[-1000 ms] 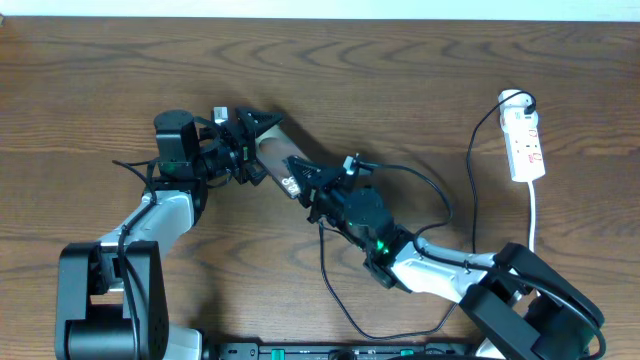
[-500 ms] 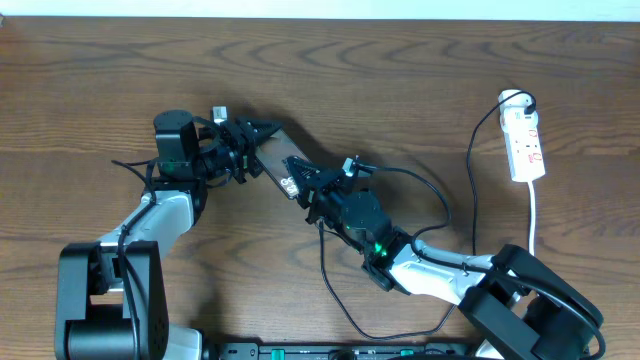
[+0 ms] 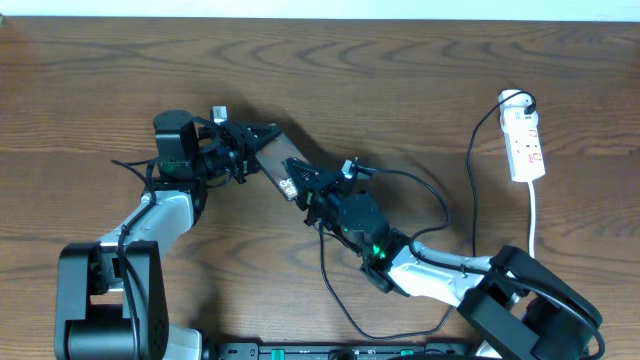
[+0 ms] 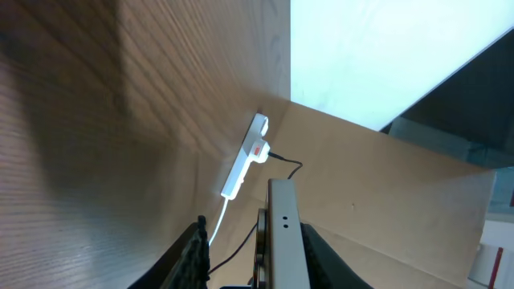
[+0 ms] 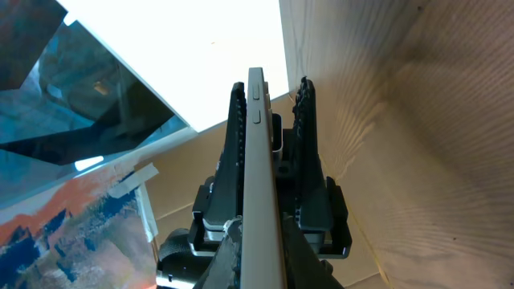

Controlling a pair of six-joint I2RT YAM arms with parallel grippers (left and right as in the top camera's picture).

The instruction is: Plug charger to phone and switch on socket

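Note:
The robot's right gripper is holding the phone's lower end (image 3: 288,187) above the charger cable, so the left gripper should hold the phone while the right gripper takes the cable (image 3: 322,232).
The phone (image 3: 282,158) hangs edge-up between my two grippers at table centre-left. My right gripper (image 3: 306,186) is shut on its lower-right end, and its fingers (image 5: 238,136) press both faces of the thin edge (image 5: 257,144). My left gripper (image 3: 266,134) straddles the upper-left end. There the phone (image 4: 283,217) rests against one finger (image 4: 315,253), with a gap to the other finger (image 4: 198,249). The white socket (image 3: 524,140) lies at the far right and also shows as a socket (image 4: 245,160) in the left wrist view. The charger cable (image 3: 447,205) loops from it; its plug tip is not visible.
The socket's white cord (image 3: 533,215) runs toward the front right. The black charger cable (image 3: 330,285) trails in a loop across the wood toward the front edge, beside the right arm's base (image 3: 520,310). The left arm's base (image 3: 100,300) stands at front left.
My left gripper's jaws have narrowed around the phone's upper-left end. The right gripper has kept its hold and shifted slightly left with the phone.

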